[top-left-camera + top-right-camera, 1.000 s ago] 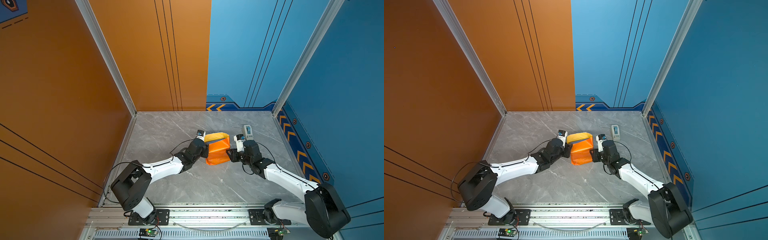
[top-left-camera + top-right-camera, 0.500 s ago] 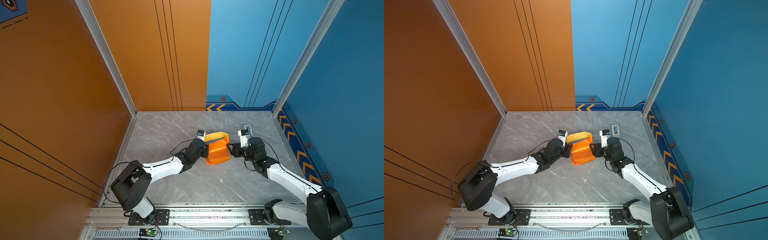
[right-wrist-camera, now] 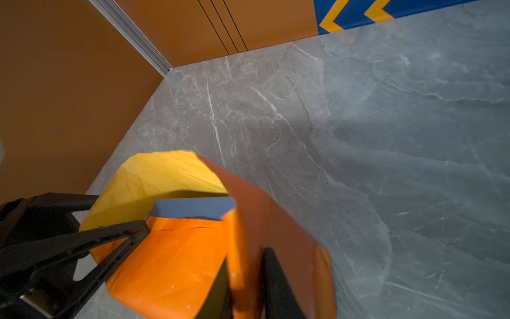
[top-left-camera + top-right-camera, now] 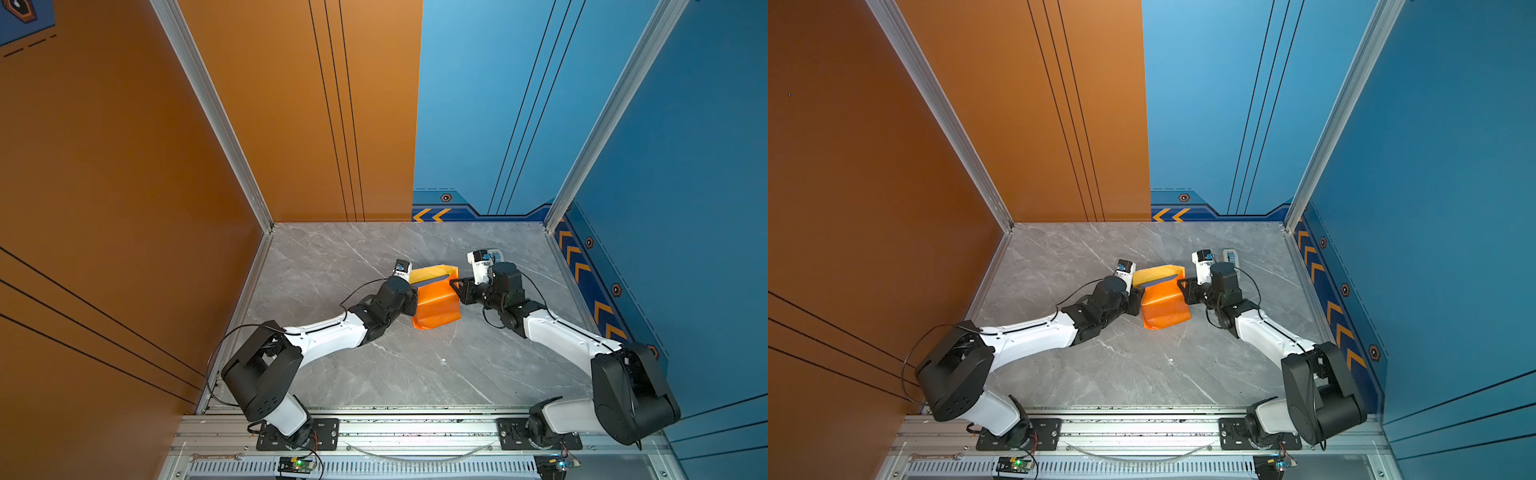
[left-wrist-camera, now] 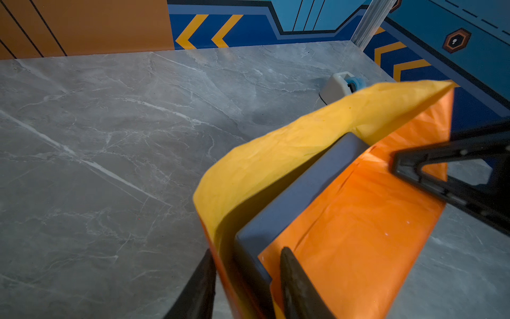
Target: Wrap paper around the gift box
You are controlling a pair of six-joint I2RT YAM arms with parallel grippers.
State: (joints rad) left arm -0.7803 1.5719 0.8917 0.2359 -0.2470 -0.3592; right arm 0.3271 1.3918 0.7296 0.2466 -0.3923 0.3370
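My right gripper should open, push the orange flap (image 5: 438, 112) in against the gift box (image 5: 357, 142) and take hold there, because the flap is standing open past the gift box's end.
The gift box (image 5: 303, 187) shows only as a navy strip (image 4: 432, 279) at the far edge of the parcel. The paper (image 4: 436, 305) covers its top in glossy orange, and a pale yellow flap (image 4: 1158, 272) stands up behind it. From the left, my left gripper (image 5: 247, 251) is shut on the box. One finger presses the paper wall outside it and the other the orange paper on top. From the right, my right gripper (image 3: 247, 256) is shut on an orange paper flap (image 3: 270, 221) at the parcel's right side. Both grippers meet the parcel in both top views.
A small white-grey tape dispenser (image 4: 1230, 255) stands on the grey marble table (image 4: 374, 365) just behind the right wrist. It also shows beyond the yellow flap in the left wrist view. Walls close the table at the left, back and right.
The right gripper rose slightly and moved back along the parcel's right side, closing on the orange flap. The left gripper and the parcel have stayed put.
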